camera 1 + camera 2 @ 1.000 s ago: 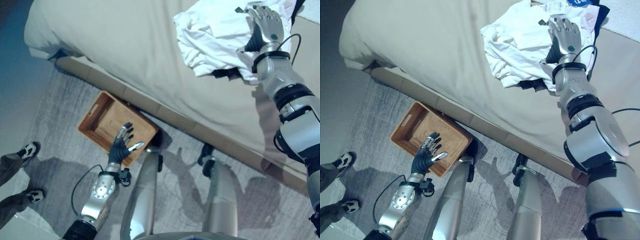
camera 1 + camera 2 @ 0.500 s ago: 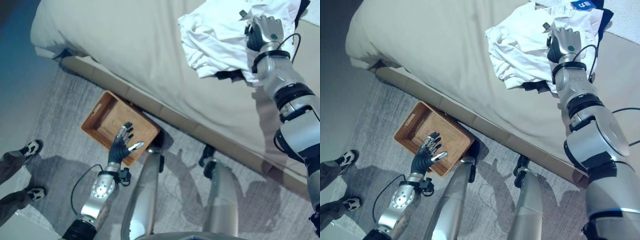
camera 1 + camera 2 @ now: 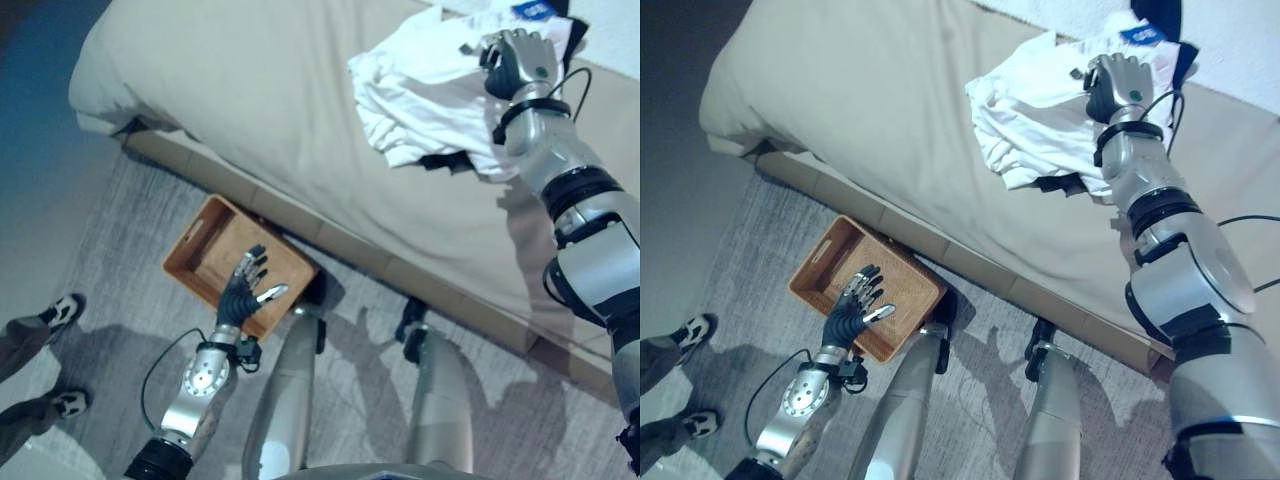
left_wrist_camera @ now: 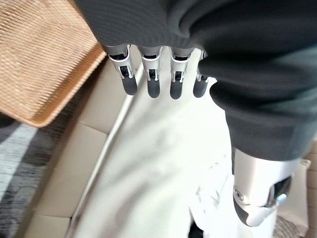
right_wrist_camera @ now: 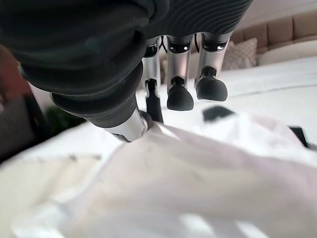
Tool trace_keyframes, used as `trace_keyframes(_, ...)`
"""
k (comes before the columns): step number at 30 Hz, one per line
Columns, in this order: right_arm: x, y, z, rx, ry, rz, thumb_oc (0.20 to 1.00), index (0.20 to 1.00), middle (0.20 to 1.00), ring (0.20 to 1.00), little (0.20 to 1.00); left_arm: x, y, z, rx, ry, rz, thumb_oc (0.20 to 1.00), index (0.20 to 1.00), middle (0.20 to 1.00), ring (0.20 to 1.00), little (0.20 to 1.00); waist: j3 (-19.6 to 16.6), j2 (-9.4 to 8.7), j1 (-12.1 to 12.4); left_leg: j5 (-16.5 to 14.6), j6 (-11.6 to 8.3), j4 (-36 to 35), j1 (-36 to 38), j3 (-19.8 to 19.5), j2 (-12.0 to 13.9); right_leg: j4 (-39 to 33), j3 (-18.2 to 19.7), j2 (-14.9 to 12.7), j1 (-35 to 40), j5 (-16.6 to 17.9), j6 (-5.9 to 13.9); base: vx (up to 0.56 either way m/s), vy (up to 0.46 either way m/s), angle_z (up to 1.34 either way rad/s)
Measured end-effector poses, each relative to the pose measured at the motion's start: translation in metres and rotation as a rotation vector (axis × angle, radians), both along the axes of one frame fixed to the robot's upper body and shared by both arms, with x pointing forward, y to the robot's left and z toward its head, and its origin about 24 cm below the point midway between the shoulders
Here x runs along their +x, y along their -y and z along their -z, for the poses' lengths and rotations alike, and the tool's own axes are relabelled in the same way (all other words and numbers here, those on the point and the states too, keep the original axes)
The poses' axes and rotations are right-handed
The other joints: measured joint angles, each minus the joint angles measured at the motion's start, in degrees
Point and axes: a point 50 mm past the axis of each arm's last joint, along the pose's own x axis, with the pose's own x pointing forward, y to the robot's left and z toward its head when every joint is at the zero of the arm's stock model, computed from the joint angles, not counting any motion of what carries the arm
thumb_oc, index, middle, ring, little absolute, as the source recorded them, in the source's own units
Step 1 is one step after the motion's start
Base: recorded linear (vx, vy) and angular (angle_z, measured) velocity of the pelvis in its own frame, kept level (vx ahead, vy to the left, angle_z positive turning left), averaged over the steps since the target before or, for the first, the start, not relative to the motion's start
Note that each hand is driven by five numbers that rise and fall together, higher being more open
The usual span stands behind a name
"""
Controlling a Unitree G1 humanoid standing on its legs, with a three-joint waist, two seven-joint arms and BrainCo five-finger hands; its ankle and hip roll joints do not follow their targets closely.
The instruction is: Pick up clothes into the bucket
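Layered white folds (image 3: 412, 112) reach well past my right gripper across the dark clothing, so I expect another white garment to stay behind when I lift the white garment (image 3: 468, 52).
A crumpled white garment (image 3: 425, 95) lies on the beige bed (image 3: 250, 90), with a dark piece of clothing (image 3: 447, 160) showing under its edge. My right hand (image 3: 517, 60) rests on the far side of the pile, fingers curled into the white cloth (image 5: 198, 183) and thumb (image 5: 130, 125) pressed against it. A woven brown basket (image 3: 205, 240) stands on the grey carpet beside the bed. It holds nothing. My left hand (image 3: 245, 288) hovers over the basket's near corner, open, with straight fingers (image 4: 151, 82) and nothing in it.
A person's legs and shoes (image 3: 62, 307) are on the floor at the lower left. The bed's padded base (image 3: 330, 245) runs along just behind the basket. More dark and blue cloth (image 3: 1155, 25) lies beyond my right hand.
My right hand's fingers have curled from flat on the pile into a grip on the white cloth. The camera has shifted a little. My left hand has stayed put.
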Motion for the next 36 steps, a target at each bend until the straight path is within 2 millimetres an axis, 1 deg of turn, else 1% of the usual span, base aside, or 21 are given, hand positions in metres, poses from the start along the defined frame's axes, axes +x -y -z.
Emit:
trace_keyframes(4,-0.005,-0.016,-0.009,0.081,0.066,-0.120,0.200,0.200,0.200,0.200,0.200,0.001,-0.001,-0.001,0.001,0.003,-0.001,1.000,1.000,1.000,1.000,1.000,-0.19,-0.16,-0.69,0.03,0.00,-1.31,1.96,0.19,0.57,-1.55,-0.10,0.64,2.01,0.41,0.10,0.02,-0.013,-0.05)
trace_keyframes(5,-0.009,-0.022,-0.012,0.139,0.097,-0.181,0.200,0.200,0.200,0.200,0.200,0.000,-0.001,0.000,0.000,0.001,-0.004,1.000,1.000,1.000,1.000,1.000,-0.29,-0.22,-1.24,0.21,0.15,-2.10,2.85,0.14,0.58,-2.21,-0.35,0.66,2.89,0.45,0.09,0.00,0.000,0.00)
trace_keyframes(7,-0.013,-0.032,-0.009,0.173,0.115,-0.259,0.200,0.200,0.200,0.200,0.200,0.000,-0.003,0.003,0.006,-0.014,-0.011,1.000,1.000,1.000,1.000,1.000,-0.38,-0.37,-1.57,0.80,0.03,-3.51,4.86,0.22,0.69,-3.40,-0.49,0.86,4.83,0.96,0.16,0.04,-0.010,-0.02)
trace_keyframes(8,-0.014,-0.034,-0.007,0.175,0.115,-0.273,0.200,0.200,0.200,0.200,0.200,0.000,-0.003,0.004,0.009,-0.019,-0.013,1.000,1.000,1.000,1.000,1.000,-0.45,-0.46,-1.86,0.80,0.03,-3.93,5.68,0.38,0.76,-3.89,-0.46,0.94,5.56,1.01,0.21,0.07,-0.012,-0.08)
trace_keyframes(9,-0.018,-0.033,-0.003,0.197,0.118,-0.300,0.200,0.200,0.200,0.200,0.200,0.000,-0.005,0.005,0.010,-0.023,-0.019,1.000,1.000,1.000,1.000,1.000,-0.47,-0.50,-1.55,0.86,0.08,-4.86,7.15,0.51,0.88,-4.86,-0.52,1.01,6.99,1.22,0.22,0.03,-0.008,-0.06)
trace_keyframes(10,-0.019,-0.033,-0.001,0.198,0.118,-0.308,0.200,0.200,0.200,0.200,0.200,0.000,-0.007,0.005,0.011,-0.023,-0.025,1.000,1.000,1.000,1.000,1.000,-0.54,-0.63,-2.08,0.86,0.07,-5.14,7.79,0.64,0.94,-5.17,-0.52,1.10,7.59,1.23,0.21,0.10,-0.023,-0.06)
trace_keyframes(11,-0.023,-0.032,0.001,0.207,0.124,-0.331,0.200,0.200,0.200,0.200,0.200,0.000,-0.009,0.005,0.011,-0.022,-0.037,1.000,1.000,1.000,1.000,1.000,-0.63,-0.80,-1.73,0.99,0.18,-5.92,9.16,0.77,1.01,-6.12,-0.54,1.35,8.89,1.50,0.25,0.06,-0.016,-0.07)
trace_keyframes(12,-0.026,-0.030,0.003,0.240,0.130,-0.353,0.200,0.200,0.200,0.200,0.200,0.001,-0.012,0.006,0.007,-0.025,-0.047,1.000,1.000,1.000,1.000,1.000,-0.70,-0.95,-2.33,0.99,0.18,-6.73,10.68,1.01,1.25,-7.25,-0.58,1.58,10.55,1.69,0.39,0.12,-0.032,-0.11)
trace_keyframes(13,-0.029,-0.030,0.006,0.272,0.137,-0.374,0.200,0.200,0.200,0.200,0.200,0.000,-0.014,0.008,0.012,-0.035,-0.053,1.000,1.000,1.000,1.000,1.000,-0.86,-1.23,-1.85,1.05,0.24,-7.46,12.24,1.25,1.35,-8.17,-0.57,1.67,12.01,2.04,0.50,0.05,-0.017,-0.11)
trace_keyframes(16,-0.036,-0.026,0.005,0.307,0.153,-0.422,0.200,0.200,0.200,0.200,0.200,0.000,-0.015,0.011,0.016,-0.047,-0.048,1.000,1.000,1.000,1.000,1.000,-1.09,-1.71,-3.02,1.09,0.30,-9.33,15.78,1.33,1.52,-10.31,-0.81,1.94,15.73,2.24,0.77,0.11,-0.027,-0.02)
trace_keyframes(18,-0.042,-0.020,0.009,0.357,0.159,-0.445,0.200,0.200,0.200,0.200,0.200,-0.001,-0.015,0.012,0.018,-0.055,-0.038,1.000,1.000,1.000,1.000,1.000,-1.32,-2.09,-3.16,1.15,0.32,-10.58,18.60,1.45,1.65,-11.95,-1.06,2.17,18.68,2.59,0.85,0.05,0.002,-0.05)
trace_keyframes(22,-0.049,-0.011,0.000,0.390,0.182,-0.475,0.200,0.200,0.200,0.200,0.200,0.001,-0.019,0.011,0.019,-0.053,-0.045,1.000,1.000,1.000,1.000,1.000,-1.84,-2.85,-3.41,1.46,0.28,-13.39,22.94,1.54,2.20,-15.27,-1.55,2.89,23.16,3.28,1.00,0.12,-0.016,-0.03)
trace_keyframes(23,-0.052,-0.008,-0.001,0.414,0.190,-0.483,0.200,0.200,0.200,0.200,0.200,0.002,-0.020,0.013,0.017,-0.063,-0.051,1.000,1.000,1.000,1.000,1.000,-1.87,-2.90,-3.26,1.60,0.28,-14.43,25.01,1.47,2.38,-16.78,-1.88,3.24,25.54,3.75,1.00,0.09,-0.001,0.00)
trace_keyframes(26,-0.056,-0.007,-0.003,0.435,0.200,-0.515,0.200,0.200,0.200,0.200,0.200,-0.002,-0.022,0.018,0.020,-0.086,-0.055,1.000,1.000,1.000,1.000,1.000,-2.81,-3.43,-3.28,1.73,0.34,-16.68,28.70,1.60,2.54,-19.59,-2.19,3.69,29.47,4.08,1.21,0.09,-0.009,-0.01)
trace_keyframes(27,-0.058,-0.006,-0.005,0.438,0.206,-0.520,0.200,0.200,0.200,0.200,0.200,-0.001,-0.022,0.017,0.019,-0.080,-0.051,1.000,1.000,1.000,1.000,1.000,-2.93,-3.58,-3.59,1.75,0.33,-17.16,29.50,1.62,2.61,-20.46,-2.34,3.83,30.46,4.34,1.31,0.12,-0.010,0.01)
trace_keyframes(28,-0.061,-0.004,-0.005,0.441,0.209,-0.525,0.200,0.200,0.200,0.200,0.200,-0.003,-0.021,0.020,0.016,-0.095,-0.049,1.000,1.000,1.000,1.000,1.000,-3.16,-3.63,-3.23,2.08,0.11,-18.01,30.95,1.52,2.67,-22.22,-2.85,4.08,32.52,5.04,1.40,0.06,-0.004,0.02)
trace_keyframes(29,-0.062,-0.002,-0.004,0.450,0.211,-0.529,0.200,0.200,0.200,0.200,0.200,-0.001,-0.020,0.019,0.015,-0.093,-0.044,1.000,1.000,1.000,1.000,1.000,-3.57,-3.82,-3.40,2.09,0.11,-18.47,31.72,1.53,2.68,-23.11,-3.04,4.16,33.40,5.28,1.38,0.08,-0.003,0.02)
trace_keyframes(31,-0.065,0.000,-0.001,0.460,0.207,-0.538,0.200,0.200,0.200,0.200,0.200,-0.003,-0.022,0.020,0.015,-0.103,-0.048,1.000,1.000,1.000,1.000,1.000,-4.13,-4.25,-3.72,2.17,0.04,-19.76,34.30,1.65,2.77,-25.87,-3.27,4.60,36.61,6.07,1.52,0.09,-0.004,-0.02)
trace_keyframes(32,-0.066,0.002,0.003,0.458,0.195,-0.541,0.200,0.200,0.200,0.200,0.200,-0.003,-0.024,0.020,0.015,-0.104,-0.056,1.000,1.000,1.000,1.000,1.000,-5.11,-4.57,-4.13,2.17,0.03,-20.63,35.41,1.75,2.81,-27.66,-3.50,4.82,38.17,6.60,1.62,0.12,-0.003,0.00)
trace_keyframes(34,-0.069,0.002,0.012,0.457,0.163,-0.553,0.200,0.200,0.200,0.200,0.200,-0.007,-0.029,0.022,0.019,-0.113,-0.077,1.000,1.000,1.000,1.000,1.000,-6.55,-5.07,-4.68,2.23,-0.03,-21.83,37.44,2.08,2.87,-29.98,-3.65,5.10,40.52,7.41,1.73,0.10,0.000,-0.06)
trace_keyframes(36,-0.072,0.003,0.024,0.474,0.119,-0.567,0.200,0.200,0.200,0.200,0.200,-0.007,-0.028,0.023,0.017,-0.122,-0.077,1.000,1.000,1.000,1.000,1.000,-7.91,-5.38,-4.81,2.21,-0.05,-23.31,40.25,2.87,2.86,-32.61,-3.47,5.61,43.56,8.22,1.87,0.08,0.006,-0.13)
